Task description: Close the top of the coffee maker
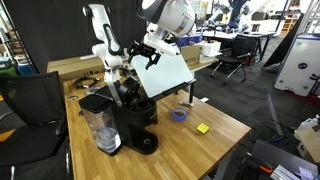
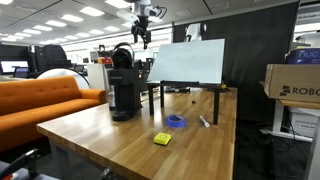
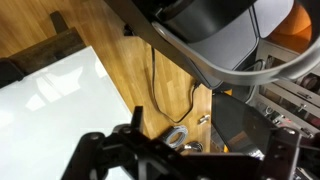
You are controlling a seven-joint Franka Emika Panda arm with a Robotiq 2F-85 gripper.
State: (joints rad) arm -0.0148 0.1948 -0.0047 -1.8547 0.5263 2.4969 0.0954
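The raised top's rim (image 3: 236,75) is off to one side of my gripper's fingers, so my gripper should go toward the top's rim and swing the top down (image 3: 215,35).
The black coffee maker (image 1: 130,122) stands at the near-left of the wooden table, with its clear water tank (image 1: 101,131) on its side. It also shows in an exterior view (image 2: 124,95). Its black top (image 2: 122,55) stands raised on its hinge, and also shows in an exterior view (image 1: 126,88). My gripper (image 1: 141,52) hangs above and slightly behind the raised top, apart from it, as an exterior view (image 2: 146,38) also shows. In the wrist view the gripper (image 3: 190,165) is open and empty. A dark flat panel (image 3: 240,125) lies below it; I cannot tell if that is the top.
A large white tilted board (image 1: 165,72) stands on a small black stand right beside the coffee maker. A blue tape roll (image 1: 180,115), a yellow block (image 1: 202,128) and a cable (image 3: 155,85) lie on the table (image 1: 215,140). A black chair (image 1: 30,100) stands beside the table.
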